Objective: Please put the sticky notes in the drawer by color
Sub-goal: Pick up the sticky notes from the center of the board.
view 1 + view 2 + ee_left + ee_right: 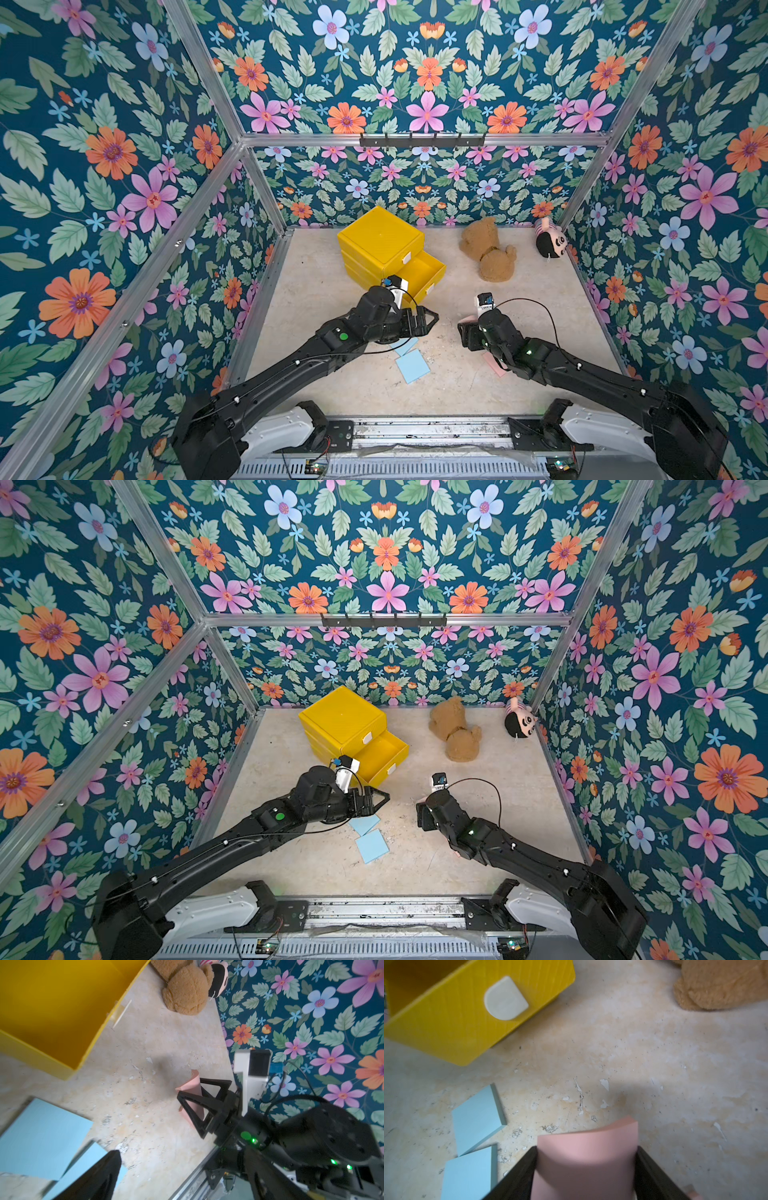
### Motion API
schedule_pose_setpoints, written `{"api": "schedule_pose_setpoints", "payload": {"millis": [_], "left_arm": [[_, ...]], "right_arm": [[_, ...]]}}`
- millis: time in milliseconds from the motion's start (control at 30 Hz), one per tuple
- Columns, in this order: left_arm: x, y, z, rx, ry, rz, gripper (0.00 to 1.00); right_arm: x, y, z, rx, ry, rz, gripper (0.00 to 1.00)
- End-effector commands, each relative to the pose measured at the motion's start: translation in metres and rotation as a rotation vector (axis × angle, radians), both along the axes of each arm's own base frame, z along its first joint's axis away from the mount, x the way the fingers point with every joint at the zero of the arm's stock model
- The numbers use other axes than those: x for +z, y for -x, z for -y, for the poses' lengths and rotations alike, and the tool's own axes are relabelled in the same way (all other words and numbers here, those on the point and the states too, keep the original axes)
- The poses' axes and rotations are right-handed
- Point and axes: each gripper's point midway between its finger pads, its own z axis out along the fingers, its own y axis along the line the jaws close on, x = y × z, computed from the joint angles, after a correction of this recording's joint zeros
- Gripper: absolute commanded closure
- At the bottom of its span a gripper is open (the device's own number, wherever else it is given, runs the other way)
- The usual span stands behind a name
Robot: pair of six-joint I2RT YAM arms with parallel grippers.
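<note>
The pink sticky note (587, 1162) is bending across the fingers of the robot's right gripper, so the left gripper should grab its free edge (590, 1132) to let the right gripper pinch one side.
The yellow drawer (380, 237) cabinet stands at the back left with a lower drawer (422, 270) pulled out, and nothing shows inside it. My right gripper (586, 1167) holds a pink sticky note (587, 1153), which bows between the fingers just above the table; it also shows in the left wrist view as a pink note (193, 1093). Two light blue sticky notes (412, 365) (406, 345) lie side by side on the table. My left gripper (432, 321) hangs open and empty over the farther blue one, near the open drawer's front. A second pink note (496, 365) lies mostly hidden under my right arm.
A brown teddy bear (488, 249) lies at the back middle. A small doll (548, 241) sits in the back right corner. Flowered walls close in the table on three sides. A metal rail (415, 428) runs along the table's near edge.
</note>
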Motion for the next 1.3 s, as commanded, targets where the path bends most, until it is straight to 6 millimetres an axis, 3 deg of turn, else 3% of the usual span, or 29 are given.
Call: {"api": "schedule_pose_setpoints", "payload": {"millis": [0,233,467,733,867,1133,1267], "left_arm": [[0.018,-0.015,0.02,0.113,0.119,-0.024,0.0],[0.028,-0.042,0.037,0.21,0.238,-0.022,0.02],[0.017,-0.032,0.076,0.057,0.268,-0.108,0.12],[0.02,-0.013,0.1,-0.085,0.308,-0.135,0.37],[0.022,-0.006,0.109,-0.132,0.313,-0.138,0.38],[0.018,0.002,0.118,-0.18,0.332,-0.165,0.52],[0.017,0.002,0.118,-0.178,0.329,-0.166,0.67]], "right_arm": [[0.031,-0.003,-0.015,0.073,-0.092,0.115,0.28],[0.068,0.01,-0.017,0.135,-0.228,0.224,0.28],[0.093,0.021,-0.019,0.186,-0.3,0.277,0.28],[0.1,0.023,-0.021,0.211,-0.309,0.294,0.27],[0.099,0.02,-0.02,0.202,-0.311,0.293,0.27],[0.102,0.016,-0.015,0.182,-0.304,0.304,0.27],[0.102,0.016,-0.015,0.182,-0.308,0.306,0.27]]}}
